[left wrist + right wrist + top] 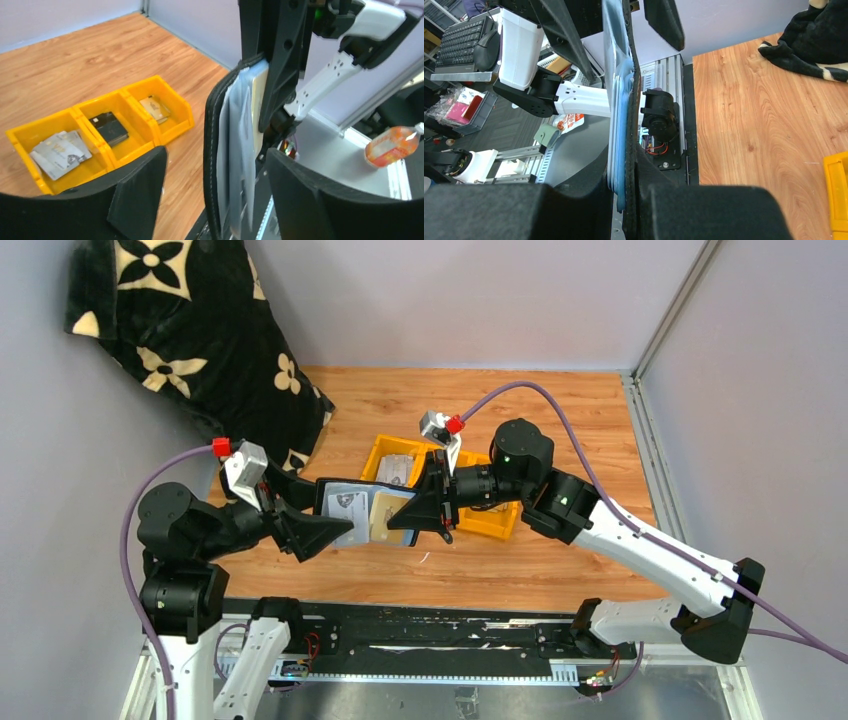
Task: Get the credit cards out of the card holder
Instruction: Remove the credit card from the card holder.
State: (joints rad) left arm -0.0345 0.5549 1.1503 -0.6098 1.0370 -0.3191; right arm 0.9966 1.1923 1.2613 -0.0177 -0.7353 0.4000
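Next, I clamp the opposite edge (331, 505) with my left gripper before my right gripper opens to reach cards, because my right gripper is pinching the card holder's cover and pockets (623, 162) together.
The card holder (352, 508) hangs open above the table between both grippers, pale inside facing up. A silvery card (347, 504) and a tan card (385, 513) sit in its pockets. My right gripper (425, 506) is shut on its right edge; in the right wrist view the gripper (629, 200) pinches the holder (621, 100) edge-on. My left gripper (312, 530) is open, and in the left wrist view (220, 200) the holder (225, 150) stands untouched between its spread fingers (135, 195). The tan card (259, 100) shows there too.
A yellow three-compartment tray (497, 527) lies behind the holder; in the left wrist view the tray (172, 127) holds silvery-grey cards (57, 150), a black card (109, 127) and a tan card (154, 107). A black flowered blanket (190, 330) fills the far left corner.
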